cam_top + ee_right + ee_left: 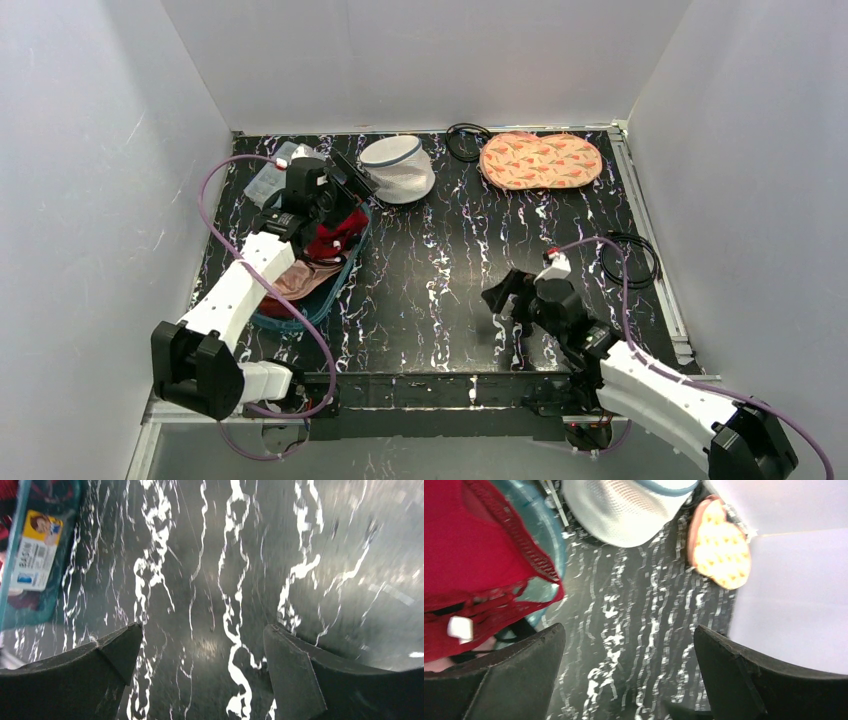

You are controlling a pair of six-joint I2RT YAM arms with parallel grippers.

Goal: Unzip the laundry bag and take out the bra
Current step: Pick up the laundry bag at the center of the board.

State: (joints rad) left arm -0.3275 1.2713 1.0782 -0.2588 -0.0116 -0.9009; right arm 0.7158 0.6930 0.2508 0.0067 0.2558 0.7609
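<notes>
My right gripper is far from the laundry bag (402, 178), which lies at the back, so next my left gripper pinches its blue-grey trim (373, 164) and brings the bag forward before unzipping.
The laundry bag (398, 168) is a white mesh drum with blue-grey trim, and it lies at the back of the black marbled table; it also shows in the left wrist view (624, 510). Whether its zipper is undone I cannot tell. A red lace garment (335, 238), seemingly the bra (469, 565), lies in the teal basket (345, 275). My left gripper (352, 182) hovers over the basket's far end, just left of the bag, open and empty (628, 630). Low over bare table near the front, my right gripper (505, 298) is also open and empty (202, 628).
A pink-orange patterned pad (540, 160) lies at the back right. Black cable coils sit at the back (465, 140) and at the right edge (628, 262). A clear plastic box (268, 178) stands behind the basket, and a pink garment (300, 280) lies in it. White walls close three sides.
</notes>
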